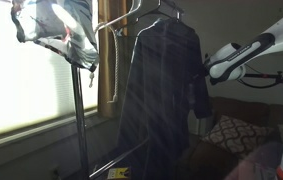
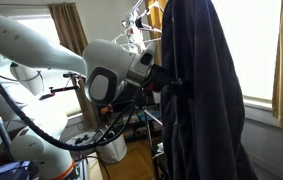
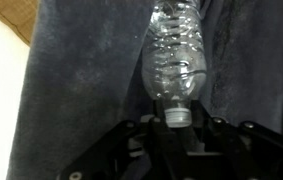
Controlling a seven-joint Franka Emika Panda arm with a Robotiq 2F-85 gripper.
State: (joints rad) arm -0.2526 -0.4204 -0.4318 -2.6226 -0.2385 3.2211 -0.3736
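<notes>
The bottle sits buried in the dark robe's side [image 2: 185, 104]. Next, I pull it free of the fabric with my gripper, then bring it in higher up the robe [image 2: 187, 62].
In the wrist view my gripper [image 3: 178, 128] is shut on the neck and white cap of a clear, crumpled plastic bottle [image 3: 176, 55]. The bottle points away from me and lies against a dark hanging garment [image 3: 76, 95]. In both exterior views the gripper [image 2: 167, 78] [image 1: 204, 72] is pressed against the side of that dark robe [image 2: 209, 100] [image 1: 159, 90], which hangs from a metal clothes rack [image 1: 131, 14]. The bottle itself is hidden by the fabric in the second exterior view.
A white patterned cloth [image 1: 56, 30] hangs over the rack's other end, above its pole [image 1: 82, 120]. Bright windows with curtains [image 2: 71, 30] are behind. A patterned cushion [image 1: 236, 132] lies low nearby. Cables and a white bin [image 2: 111, 148] sit under the arm.
</notes>
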